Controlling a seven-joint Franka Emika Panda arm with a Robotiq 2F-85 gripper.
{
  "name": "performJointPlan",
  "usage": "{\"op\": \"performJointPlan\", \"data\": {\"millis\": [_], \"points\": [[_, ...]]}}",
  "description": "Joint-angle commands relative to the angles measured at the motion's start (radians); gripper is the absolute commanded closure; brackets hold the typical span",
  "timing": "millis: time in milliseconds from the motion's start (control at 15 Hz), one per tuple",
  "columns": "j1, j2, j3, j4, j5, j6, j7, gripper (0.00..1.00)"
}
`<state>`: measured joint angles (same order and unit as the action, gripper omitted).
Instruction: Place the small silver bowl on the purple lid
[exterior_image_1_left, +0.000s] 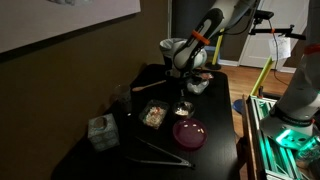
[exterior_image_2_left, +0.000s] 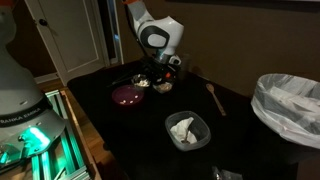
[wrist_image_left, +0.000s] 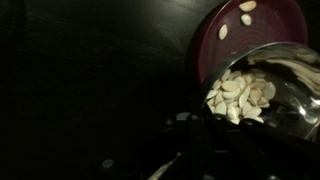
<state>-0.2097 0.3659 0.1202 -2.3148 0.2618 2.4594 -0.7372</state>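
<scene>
Next, my gripper moves the small silver bowl over the lid's middle before it lowers the bowl, because the bowl is hanging past the purple lid's edge.
The small silver bowl holds pale slices and is tilted, close in front of the wrist camera. Its rim overlaps the edge of the purple lid. A few pale slices lie on the lid. My gripper is dark at the bottom of the wrist view and seems shut on the bowl's near rim. In an exterior view the gripper hangs over the bowl, just behind the lid. The lid also shows in the other exterior view, beside the gripper.
A trash bin lined with a white plastic bag and a clear container with a white cloth in it stand behind the gripper. A clear container of pale food, tongs and a small box sit nearby. A wooden spoon lies on the black table.
</scene>
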Motion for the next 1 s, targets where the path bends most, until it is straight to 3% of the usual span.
{"op": "performJointPlan", "data": {"millis": [0,267,400,667,733,933], "points": [[0.022,-0.094,0.01,-0.128,-0.053,-0.001,-0.123,0.99],[0.036,-0.135,0.01,-0.223,-0.079,0.091,-0.298,0.99],[0.026,-0.15,0.027,-0.263,-0.04,0.185,-0.403,0.99],[-0.035,-0.135,0.139,-0.276,0.176,0.402,-0.598,0.99],[0.01,-0.114,0.081,-0.256,0.087,0.35,-0.505,0.97],[-0.011,-0.116,0.119,-0.257,0.145,0.386,-0.559,0.99]]}}
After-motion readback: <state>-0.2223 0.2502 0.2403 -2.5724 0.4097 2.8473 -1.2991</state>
